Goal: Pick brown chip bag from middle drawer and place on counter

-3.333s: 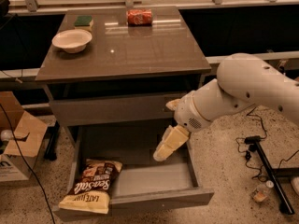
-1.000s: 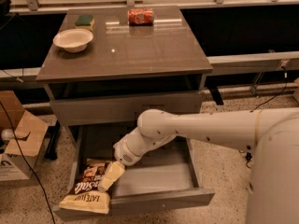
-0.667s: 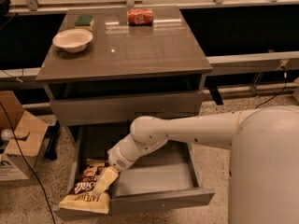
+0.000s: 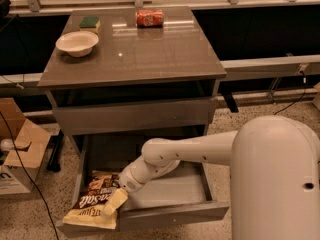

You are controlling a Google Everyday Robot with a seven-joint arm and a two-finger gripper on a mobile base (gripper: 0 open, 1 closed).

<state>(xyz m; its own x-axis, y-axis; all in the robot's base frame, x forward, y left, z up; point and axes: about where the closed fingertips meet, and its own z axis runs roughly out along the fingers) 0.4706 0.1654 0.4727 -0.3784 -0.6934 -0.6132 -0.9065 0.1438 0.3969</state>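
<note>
My gripper will have the brown chip bag (image 4: 96, 197) hanging down below it when I lift the bag, because my gripper is at one edge (image 4: 117, 196) of the bag.
The brown chip bag (image 4: 92, 204) lies at the front left corner of the open middle drawer (image 4: 172, 190), its lower end hanging over the drawer's front edge. My gripper (image 4: 114, 204) is low in the drawer, on the bag's right edge, at the end of the white arm that reaches in from the right. The counter (image 4: 145, 49) is the glossy slab on top of the cabinet, above the drawer.
On the counter stand a white bowl (image 4: 77, 43) at the left, a green sponge (image 4: 90, 22) behind it and a red can (image 4: 149, 18) at the back. A closed grey drawer front (image 4: 132, 115) sits above the open one. A cardboard box (image 4: 20, 149) is on the floor at left.
My arm has swung from the right side of the drawer to the left and come down, bringing the gripper onto the right edge of the bag. The bag has not moved.
</note>
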